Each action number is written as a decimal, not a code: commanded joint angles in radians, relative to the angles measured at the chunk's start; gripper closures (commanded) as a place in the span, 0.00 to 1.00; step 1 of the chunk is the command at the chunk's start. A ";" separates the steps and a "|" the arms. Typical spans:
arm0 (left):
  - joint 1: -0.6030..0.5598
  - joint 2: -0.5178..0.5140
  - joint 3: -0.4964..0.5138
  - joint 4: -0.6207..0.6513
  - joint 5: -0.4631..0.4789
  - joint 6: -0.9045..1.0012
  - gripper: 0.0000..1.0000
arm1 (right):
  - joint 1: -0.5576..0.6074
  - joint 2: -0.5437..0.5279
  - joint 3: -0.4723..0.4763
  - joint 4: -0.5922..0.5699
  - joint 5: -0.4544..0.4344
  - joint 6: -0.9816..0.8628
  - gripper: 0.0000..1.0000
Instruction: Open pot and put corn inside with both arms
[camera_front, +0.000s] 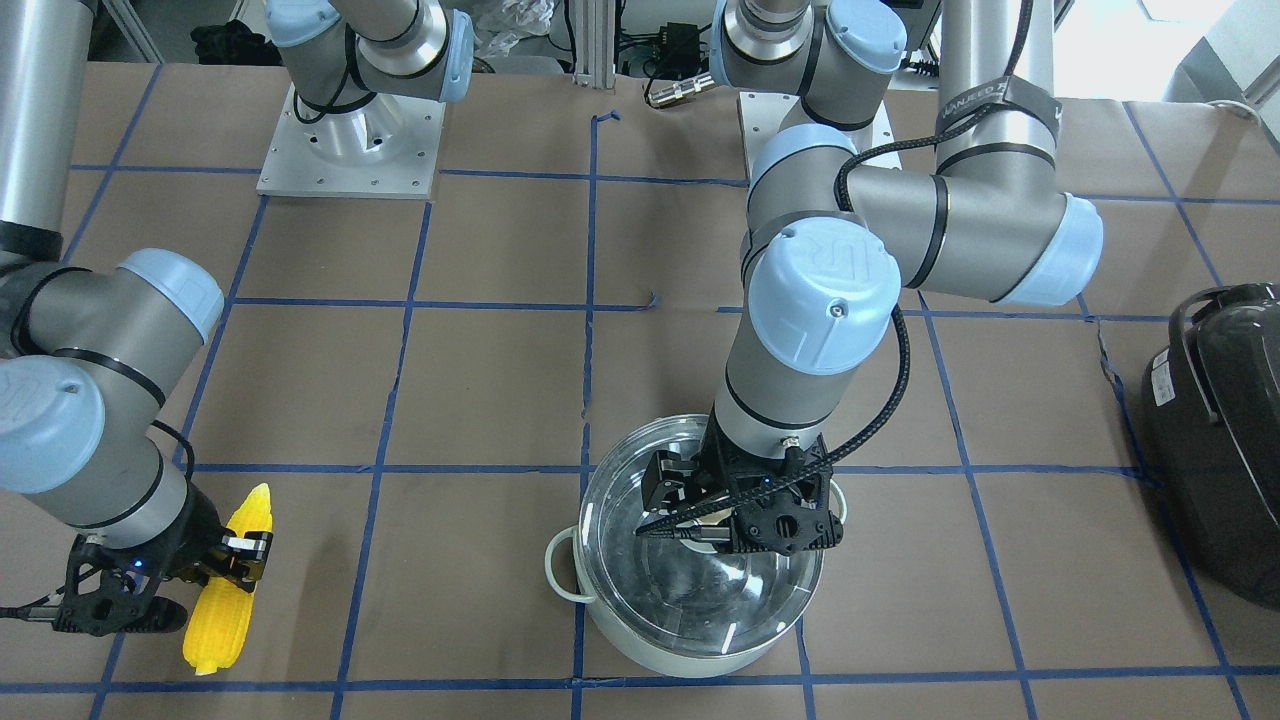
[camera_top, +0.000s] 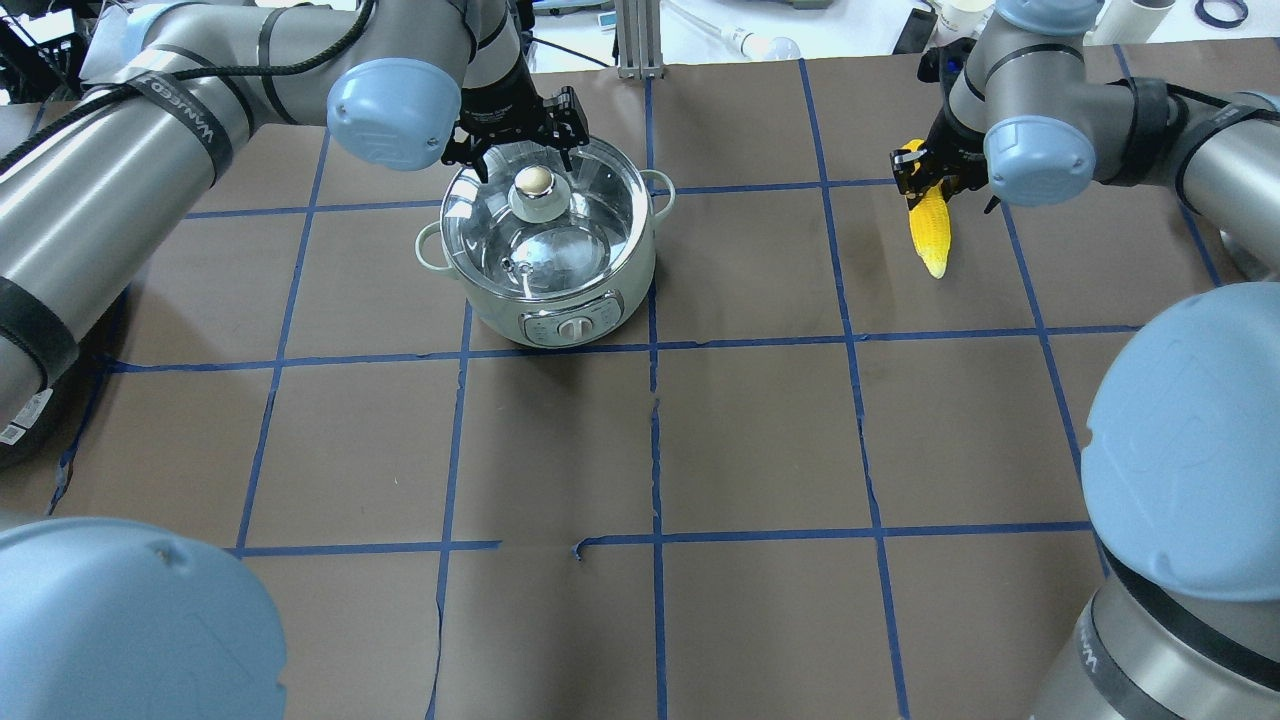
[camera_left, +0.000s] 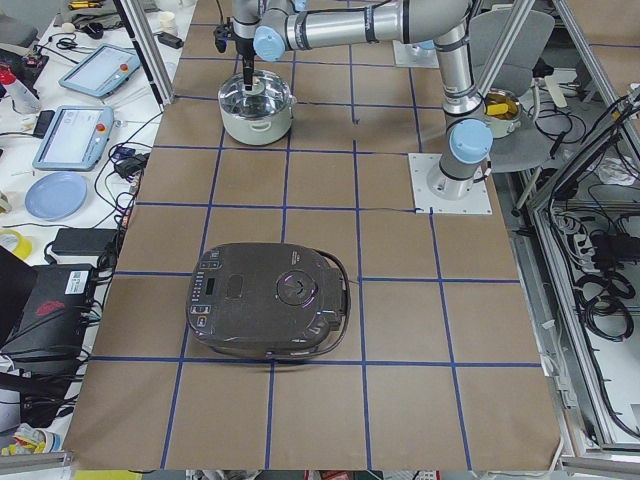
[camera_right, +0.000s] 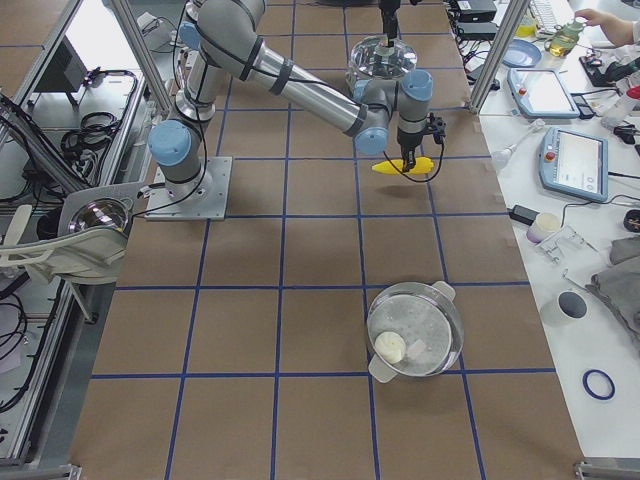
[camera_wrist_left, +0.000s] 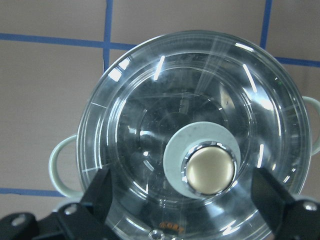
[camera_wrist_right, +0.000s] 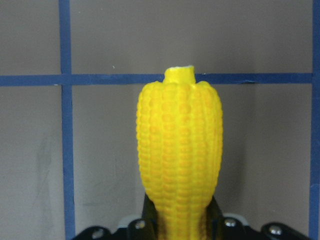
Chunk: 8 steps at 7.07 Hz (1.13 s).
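The glass lid (camera_front: 686, 593) lets only shiny steel show through, so I should expect an empty pot (camera_front: 642, 647) when I raise the lid by its beige knob.
The pot (camera_top: 560, 300) stands on the brown table with its glass lid (camera_top: 590, 215) on, beige knob (camera_top: 533, 182) on top. My left gripper (camera_top: 522, 150) is open just above the lid. In the left wrist view its fingers (camera_wrist_left: 100, 192) stand wide on either side of the knob (camera_wrist_left: 210, 170), not touching it. The yellow corn (camera_top: 932, 228) lies far to the right, on or just above the table. My right gripper (camera_top: 925, 180) is shut around its middle. The right wrist view shows the corn (camera_wrist_right: 180, 155) held between the fingers.
A large dark grey appliance (camera_front: 1220, 450) sits at the table's end on my left, also seen in the exterior left view (camera_left: 270, 300). A second steel pot (camera_right: 415, 330), with no lid on, stands near the table's right end. Arm base plates (camera_front: 350, 140) are at the back.
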<state>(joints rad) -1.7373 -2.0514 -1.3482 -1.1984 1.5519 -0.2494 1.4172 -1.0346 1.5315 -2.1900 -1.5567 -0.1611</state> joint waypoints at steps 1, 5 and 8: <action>-0.008 -0.021 0.000 0.005 0.000 -0.002 0.17 | 0.011 -0.008 -0.021 0.030 0.001 0.000 1.00; -0.011 0.008 0.008 -0.001 0.002 -0.011 0.97 | 0.078 -0.050 -0.117 0.189 0.001 0.023 1.00; 0.071 0.010 0.108 -0.077 0.014 0.100 1.00 | 0.146 -0.103 -0.172 0.293 -0.002 0.058 1.00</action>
<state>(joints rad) -1.7135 -2.0354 -1.2920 -1.2179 1.5567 -0.2180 1.5319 -1.1013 1.3831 -1.9596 -1.5584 -0.1136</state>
